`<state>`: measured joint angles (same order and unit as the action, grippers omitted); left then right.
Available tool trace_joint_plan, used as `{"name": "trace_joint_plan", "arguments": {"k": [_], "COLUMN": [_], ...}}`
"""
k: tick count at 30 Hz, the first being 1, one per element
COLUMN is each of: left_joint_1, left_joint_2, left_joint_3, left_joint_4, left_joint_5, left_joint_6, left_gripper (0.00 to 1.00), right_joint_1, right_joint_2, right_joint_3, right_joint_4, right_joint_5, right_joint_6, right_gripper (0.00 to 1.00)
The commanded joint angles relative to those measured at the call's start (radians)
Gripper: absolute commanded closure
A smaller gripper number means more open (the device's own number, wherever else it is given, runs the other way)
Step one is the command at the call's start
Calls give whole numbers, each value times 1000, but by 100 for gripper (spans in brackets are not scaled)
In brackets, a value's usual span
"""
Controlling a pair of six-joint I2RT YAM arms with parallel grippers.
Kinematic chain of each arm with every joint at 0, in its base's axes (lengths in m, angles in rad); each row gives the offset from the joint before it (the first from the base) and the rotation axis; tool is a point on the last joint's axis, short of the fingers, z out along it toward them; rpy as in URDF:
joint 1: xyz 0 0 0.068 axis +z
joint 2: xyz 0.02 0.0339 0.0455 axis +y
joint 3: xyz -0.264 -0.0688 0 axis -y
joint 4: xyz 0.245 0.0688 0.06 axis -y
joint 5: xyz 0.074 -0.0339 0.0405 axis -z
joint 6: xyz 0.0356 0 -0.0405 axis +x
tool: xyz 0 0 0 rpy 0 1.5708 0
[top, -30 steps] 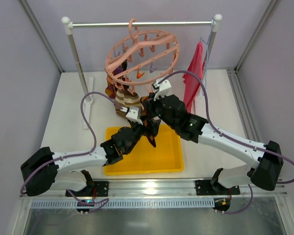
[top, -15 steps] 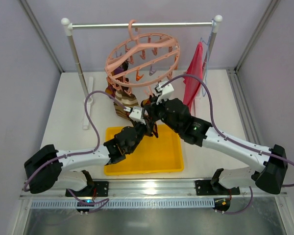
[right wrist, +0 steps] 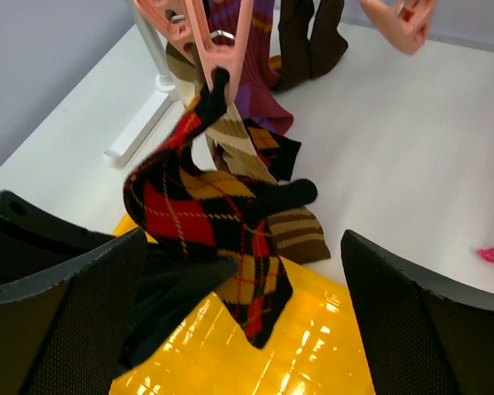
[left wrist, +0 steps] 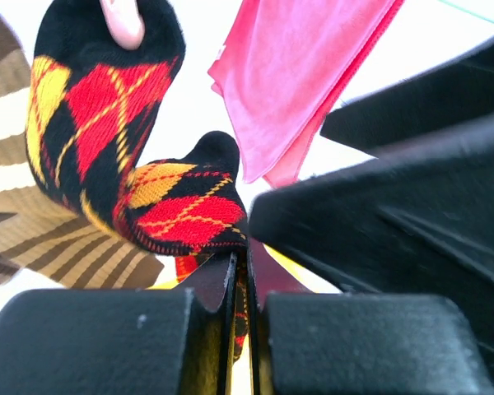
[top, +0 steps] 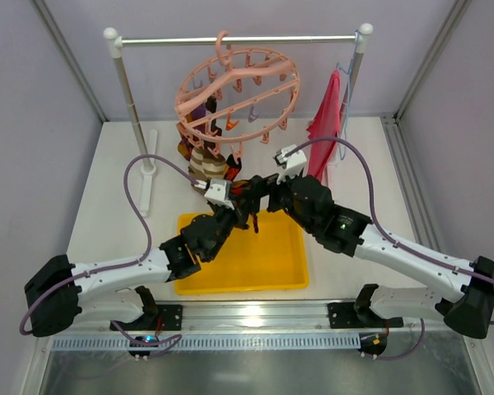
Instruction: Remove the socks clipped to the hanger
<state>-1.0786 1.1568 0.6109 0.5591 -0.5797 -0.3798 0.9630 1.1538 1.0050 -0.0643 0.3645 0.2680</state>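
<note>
The pink peg still clamps the argyle sock's black end (right wrist: pixel 220 85), so my right gripper should rise and squeeze the pink peg's prongs (right wrist: pixel 221 39) while my left gripper holds the argyle sock.
The salmon-pink ring hanger (top: pixel 239 86) hangs from the rail with several socks (top: pixel 204 160) under its left side. A dark argyle sock (right wrist: pixel 199 212) with red and yellow diamonds is still held at its black end by a pink peg (right wrist: pixel 217 51). My left gripper (left wrist: pixel 240 267) is shut on the lower edge of that argyle sock (left wrist: pixel 107 115), above the tray. My right gripper (right wrist: pixel 243 243) stands wide open around the sock without touching it. Behind hang a brown-cream striped sock (right wrist: pixel 300 232) and a maroon-purple sock (right wrist: pixel 251 82).
A yellow tray (top: pixel 267 263) lies on the white table below both grippers. A pink-red cloth (top: pixel 325 123) hangs at the rail's right end, close behind the right arm. The rail's left post (top: pixel 130 99) stands on a white foot.
The left gripper has shut on the argyle sock. The right gripper has opened, let go and drawn back to the right. The hanger has swung a little.
</note>
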Motion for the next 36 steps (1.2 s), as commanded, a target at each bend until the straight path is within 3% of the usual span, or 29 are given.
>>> {"name": "trace_joint_plan", "arguments": {"k": [1, 10, 19, 36], "left_joint_1": [-6, -6, -6, -6], "left_joint_2": [-45, -126, -181, -272], "left_joint_3": [-14, -54, -82, -118], "left_joint_4": [-80, -176, -191, -214], "left_joint_5": [-25, 1, 72, 100], "left_joint_6": [21, 24, 10, -7], "left_gripper": [100, 100, 100, 100], "right_joint_1": [6, 5, 5, -3], "right_joint_2": [-80, -117, 111, 313], "right_joint_3": [-40, -17, 194, 372], "right_joint_4": [-20, 50, 17, 60], "right_joint_5": [31, 40, 13, 11], "right_joint_6": [7, -19, -84, -182], "right_gripper": [0, 0, 3, 5]}}
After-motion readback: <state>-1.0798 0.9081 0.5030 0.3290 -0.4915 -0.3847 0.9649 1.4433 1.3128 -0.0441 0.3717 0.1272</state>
